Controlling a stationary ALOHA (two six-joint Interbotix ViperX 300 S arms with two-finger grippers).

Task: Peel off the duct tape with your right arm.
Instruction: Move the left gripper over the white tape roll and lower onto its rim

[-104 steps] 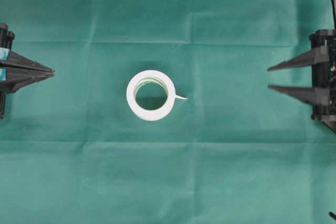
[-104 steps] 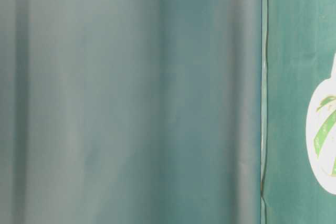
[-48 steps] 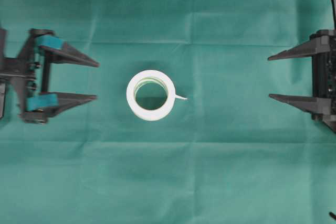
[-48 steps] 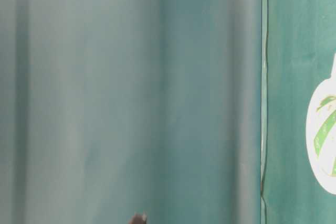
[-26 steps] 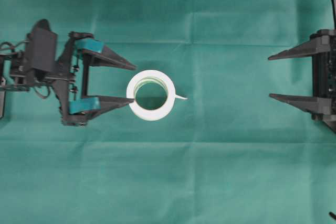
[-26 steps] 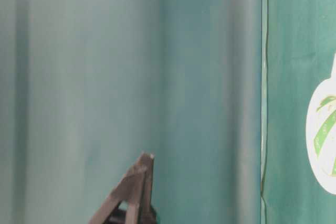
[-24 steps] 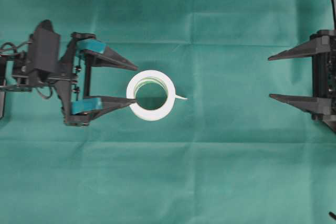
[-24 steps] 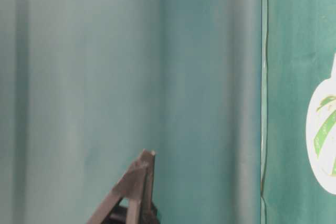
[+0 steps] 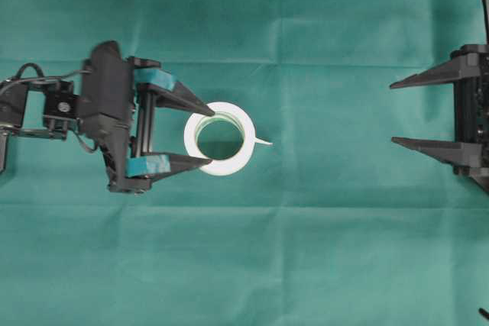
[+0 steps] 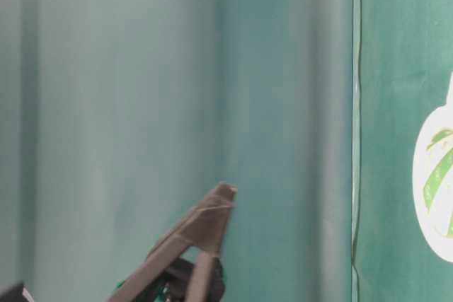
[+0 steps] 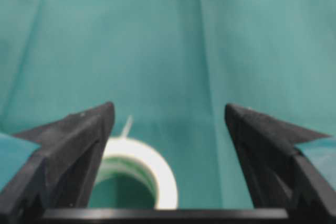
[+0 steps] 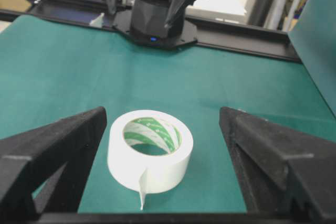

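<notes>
My left gripper goes on down until one finger enters the tape's core (image 9: 220, 140) before it closes, because the duct tape's rim (image 9: 232, 164) is between its open fingers and the tape's end is clear.
The duct tape (image 9: 192, 145) is a white roll lying flat on the green cloth, with a green-striped core. Its loose strip end (image 9: 263, 142) points right, toward my right arm. My left gripper (image 9: 211, 137) hangs open above the roll's left side, its fingertips over the rim in the overhead view. In the left wrist view the duct tape (image 11: 157, 174) sits low and left, partly hidden by one finger of the left gripper (image 11: 168, 106). My right gripper (image 9: 392, 112) stands open at the right edge, well apart. In the right wrist view the duct tape (image 12: 150, 150) lies ahead of the open right gripper (image 12: 163, 111).
Green cloth (image 9: 321, 250) covers the table, with a fold line running across it. A green backdrop (image 10: 106, 104) fills the table-level view, where one left finger (image 10: 209, 221) pokes up. The left arm's base (image 12: 163, 24) stands at the far table edge.
My left gripper has moved right, from the left edge to above the roll's left rim, and has stayed open. The right gripper and the roll have not moved.
</notes>
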